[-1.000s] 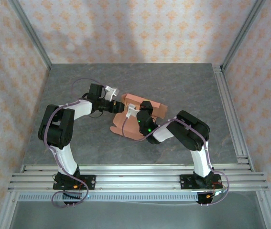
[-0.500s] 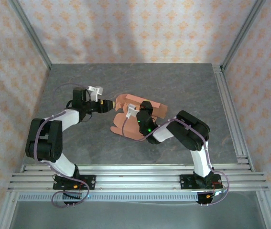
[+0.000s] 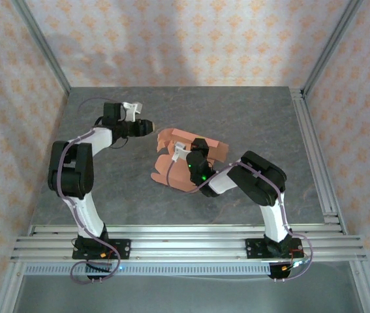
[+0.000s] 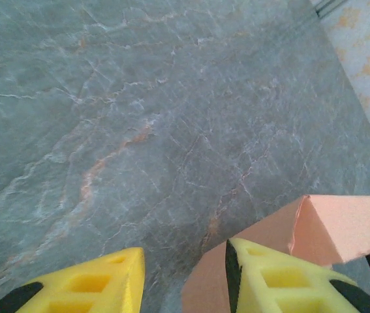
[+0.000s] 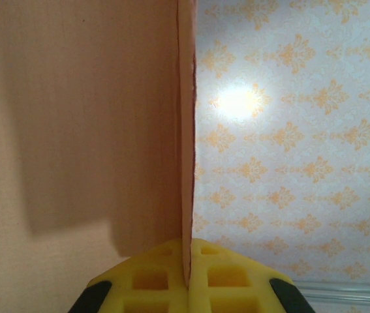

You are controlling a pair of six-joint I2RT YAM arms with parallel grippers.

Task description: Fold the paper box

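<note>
The side flap (image 3: 163, 139) sticks out toward my left gripper while my right gripper holds the side of the box. My left gripper should push the flap in against the box's end (image 3: 171, 147).
The salmon-orange paper box (image 3: 168, 171) lies partly folded at the middle of the grey table, with some flaps raised. My right gripper (image 3: 183, 152) is over it, shut on a thin upright card wall (image 5: 186, 130) that runs edge-on between the yellow fingers (image 5: 152, 277). My left gripper (image 3: 149, 126) hovers just left of the box's far-left corner, apart from it. In the left wrist view its jaws (image 4: 183, 261) stand open over bare table. A corner of the paper box (image 4: 341, 225) shows beyond the right-hand finger (image 4: 282, 280).
The grey marble table (image 3: 250, 117) has free room behind and to both sides of the box. An aluminium rail (image 3: 315, 156) runs along the right edge and a frame bar (image 3: 185, 238) along the front. Patterned walls close in the cell.
My left gripper has drawn back from the box's left flap, then shifted towards the far side, and its jaws have narrowed. The right gripper and the box have stayed put.
</note>
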